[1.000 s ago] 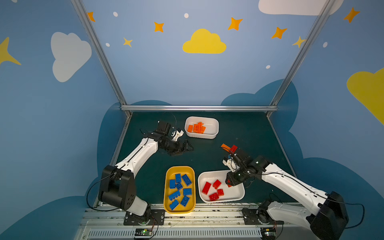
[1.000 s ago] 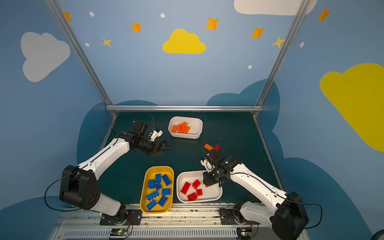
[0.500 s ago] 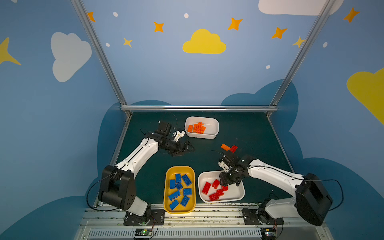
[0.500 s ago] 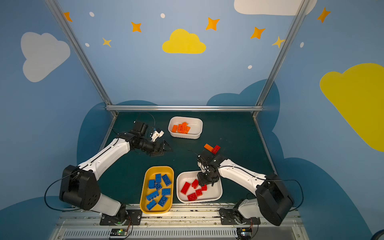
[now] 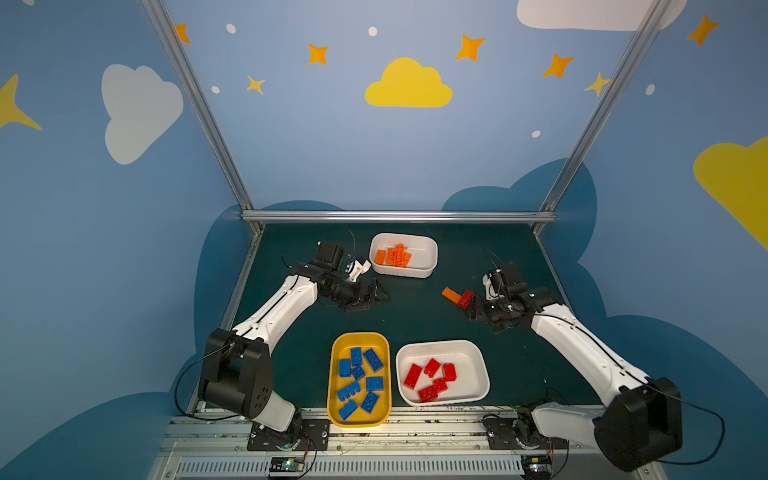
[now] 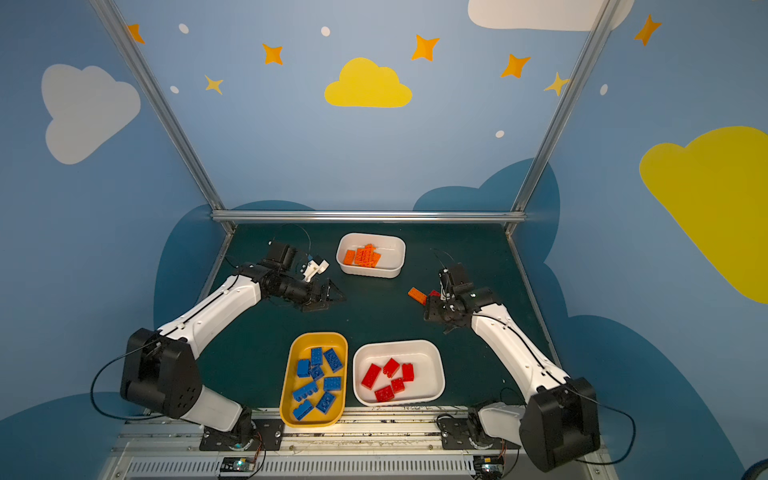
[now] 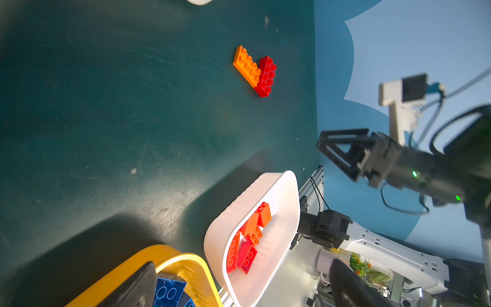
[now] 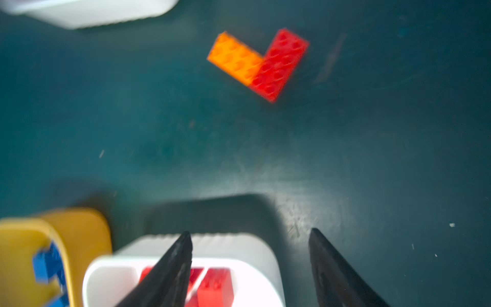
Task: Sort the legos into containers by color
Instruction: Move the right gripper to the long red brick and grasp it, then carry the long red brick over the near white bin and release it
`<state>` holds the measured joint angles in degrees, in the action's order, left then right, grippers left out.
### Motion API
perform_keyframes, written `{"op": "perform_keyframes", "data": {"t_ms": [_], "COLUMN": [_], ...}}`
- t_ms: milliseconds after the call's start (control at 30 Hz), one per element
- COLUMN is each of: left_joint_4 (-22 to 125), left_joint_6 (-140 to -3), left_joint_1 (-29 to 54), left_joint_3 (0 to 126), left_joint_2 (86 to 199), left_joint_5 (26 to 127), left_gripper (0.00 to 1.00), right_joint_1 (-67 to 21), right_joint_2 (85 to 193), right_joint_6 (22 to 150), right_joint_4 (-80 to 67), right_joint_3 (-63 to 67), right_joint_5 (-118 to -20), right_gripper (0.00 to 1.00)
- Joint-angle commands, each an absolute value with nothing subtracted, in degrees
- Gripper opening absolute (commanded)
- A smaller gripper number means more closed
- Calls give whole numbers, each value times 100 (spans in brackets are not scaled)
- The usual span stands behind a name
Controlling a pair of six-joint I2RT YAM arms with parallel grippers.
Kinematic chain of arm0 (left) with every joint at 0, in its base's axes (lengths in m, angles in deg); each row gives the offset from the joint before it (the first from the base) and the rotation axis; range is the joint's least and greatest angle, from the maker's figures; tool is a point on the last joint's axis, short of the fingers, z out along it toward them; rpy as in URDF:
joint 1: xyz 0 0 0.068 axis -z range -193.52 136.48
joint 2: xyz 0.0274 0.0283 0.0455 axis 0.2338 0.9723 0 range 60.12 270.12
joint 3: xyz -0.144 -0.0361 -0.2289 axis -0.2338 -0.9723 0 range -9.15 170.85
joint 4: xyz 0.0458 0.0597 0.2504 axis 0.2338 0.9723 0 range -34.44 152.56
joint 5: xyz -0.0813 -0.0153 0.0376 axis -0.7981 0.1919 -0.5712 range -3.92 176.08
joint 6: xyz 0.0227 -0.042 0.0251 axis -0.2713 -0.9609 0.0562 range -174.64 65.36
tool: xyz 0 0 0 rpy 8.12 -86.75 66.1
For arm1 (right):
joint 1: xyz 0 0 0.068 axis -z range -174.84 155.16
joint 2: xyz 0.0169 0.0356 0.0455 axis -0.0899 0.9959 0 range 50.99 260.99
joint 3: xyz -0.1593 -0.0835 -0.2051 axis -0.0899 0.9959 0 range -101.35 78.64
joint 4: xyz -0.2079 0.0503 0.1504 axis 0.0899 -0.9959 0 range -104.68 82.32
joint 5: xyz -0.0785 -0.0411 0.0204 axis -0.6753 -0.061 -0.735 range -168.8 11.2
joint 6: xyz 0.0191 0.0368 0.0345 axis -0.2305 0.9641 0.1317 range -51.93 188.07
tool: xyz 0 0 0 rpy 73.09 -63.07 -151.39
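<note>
The red brick's far end (image 8: 293, 44) sticks out clear of the orange brick, so my right gripper keeps moving in until its fingers close across the red brick's long sides (image 8: 279, 65).
Two legos lie loose on the green mat, touching in an L: an orange brick (image 5: 450, 294) (image 8: 235, 58) and a red brick (image 5: 466, 297) (image 8: 280, 65). My right gripper (image 5: 473, 311) (image 8: 249, 231) hovers just beside them, open and empty. My left gripper (image 5: 380, 293) (image 7: 243, 263) is open and empty at the left middle of the mat. The yellow container (image 5: 360, 335) holds several blue bricks (image 5: 356, 376). Several red bricks (image 5: 432, 378) lie in the wide white container (image 5: 440, 343). The small white container (image 5: 403, 272) holds orange bricks (image 5: 395, 255).
An aluminium frame rail (image 5: 395, 216) runs along the back of the mat, with blue walls on three sides. The arm bases stand on a metal rail (image 5: 374, 419) along the front edge, right in front of the yellow and wide white containers.
My right gripper has opened over the wide white container, left a red brick there, and swung back and right to the two loose bricks. The left arm has barely moved.
</note>
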<state>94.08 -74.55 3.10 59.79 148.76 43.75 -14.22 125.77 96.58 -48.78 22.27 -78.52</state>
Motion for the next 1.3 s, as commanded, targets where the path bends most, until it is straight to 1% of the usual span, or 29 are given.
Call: {"op": "perform_keyframes", "data": {"t_ms": [0, 133, 233, 333, 533, 700, 900, 1133, 1267], "left_joint_4": [9545, 9564, 9564, 9579, 9608, 9612, 9677, 9698, 9675], "left_joint_6": [-7306, -7261, -7249, -7208, -7134, -7099, -7011, -6957, -6950], "left_joint_1": [267, 221, 174, 143, 72, 40, -29, -104, -131], "left_joint_3": [6199, 6230, 6213, 6197, 6126, 6005, 5934, 5795, 5687], "left_joint_2": [14977, 15010, 15028, 15047, 15041, 14978, 14938, 14809, 14737], "left_joint_5": [4281, 4266, 4257, 4234, 4239, 4266, 4266, 4281, 4266], "left_gripper": [100, 100, 100, 100, 100, 100, 100, 100, 100], "right_joint_1": [-1210, -1034, -864, -807, -697, -697, -774, -796, -802], "right_joint_2": [13033, 13731, 14299, 14909, 15804, 16164, 16510, 16622, 16726], "right_joint_6": [10393, 11067, 11348, 11403, 11355, 11367, 11395, 11368, 11362], "right_joint_4": [-4367, -4331, -4383, -4626, -5012, -5058, -4983, -4941, -5112], "right_joint_3": [1911, 1576, 1190, 661, -16, -70, -172, -219, -306], "right_joint_5": [-8096, -8256, -7971, -7863, -7720, -7768, -7747, -7846, -7976], "right_gripper": [70, 69, 69, 68, 65, 63, 59, 56, 51]}}
